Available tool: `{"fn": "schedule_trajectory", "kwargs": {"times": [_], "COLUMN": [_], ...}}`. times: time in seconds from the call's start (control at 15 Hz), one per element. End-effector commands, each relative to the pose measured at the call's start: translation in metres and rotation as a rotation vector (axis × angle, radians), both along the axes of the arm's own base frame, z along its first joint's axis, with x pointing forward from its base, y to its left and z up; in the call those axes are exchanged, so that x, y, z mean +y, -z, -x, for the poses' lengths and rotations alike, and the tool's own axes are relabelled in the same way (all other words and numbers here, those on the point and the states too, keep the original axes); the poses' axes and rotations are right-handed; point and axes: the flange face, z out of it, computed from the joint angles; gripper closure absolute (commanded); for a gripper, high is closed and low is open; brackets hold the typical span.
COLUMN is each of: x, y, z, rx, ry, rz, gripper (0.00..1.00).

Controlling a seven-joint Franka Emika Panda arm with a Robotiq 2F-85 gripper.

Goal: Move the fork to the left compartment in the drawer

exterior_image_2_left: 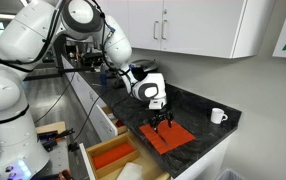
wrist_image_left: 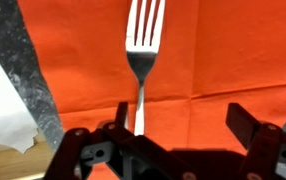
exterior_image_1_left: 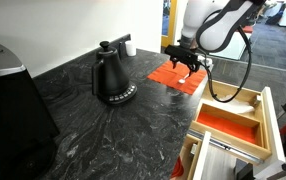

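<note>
Next, my gripper lowers and centers itself over the fork's neck [wrist_image_left: 141,74] before it closes, since the fork's handle [wrist_image_left: 139,107] runs beside one finger, off the gripper's middle.
The whitish fork [wrist_image_left: 143,50] lies flat on an orange-red mat [wrist_image_left: 223,50], tines pointing away from the gripper in the wrist view. My gripper [wrist_image_left: 183,120] is open and hangs low over the mat. The fork's handle runs just inside its left finger and nothing is held. In both exterior views the gripper [exterior_image_1_left: 184,66] [exterior_image_2_left: 161,122] hovers just above the mat [exterior_image_1_left: 173,77] [exterior_image_2_left: 170,138]; the fork is visible there beneath the fingers. The wooden drawer [exterior_image_1_left: 251,100] [exterior_image_2_left: 95,149] stands pulled open below the counter edge, with one section lined orange-red.
A black kettle [exterior_image_1_left: 111,78] stands on the dark stone counter [exterior_image_1_left: 93,130] near the mat. A white mug [exterior_image_2_left: 218,116] [exterior_image_1_left: 129,46] sits by the back wall. A black appliance [exterior_image_1_left: 8,100] fills the near corner. Upper cabinets [exterior_image_2_left: 183,25] hang above.
</note>
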Motion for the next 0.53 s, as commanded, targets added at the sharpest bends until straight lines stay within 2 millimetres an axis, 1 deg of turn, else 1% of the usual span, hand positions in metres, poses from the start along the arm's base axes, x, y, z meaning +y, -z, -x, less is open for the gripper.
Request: {"fn": "schedule_trajectory", "kwargs": {"times": [0.0, 0.07, 0.2, 0.27, 0.33, 0.47], "x": [0.004, 0.005, 0.002, -0.001, -0.003, -0.005], "y": [0.015, 0.019, 0.022, 0.020, 0.017, 0.014], "z": [-0.021, -0.021, -0.012, -0.011, -0.001, 0.003], "rx": [0.023, 0.055, 0.114, 0.123, 0.130, 0.131], "ry": [-0.015, 0.011, 0.087, 0.111, 0.125, 0.143], "rz": [-0.041, -0.055, -0.050, -0.047, -0.045, -0.037], "gripper": [0.00, 0.00, 0.00, 0.00, 0.00, 0.00]}}
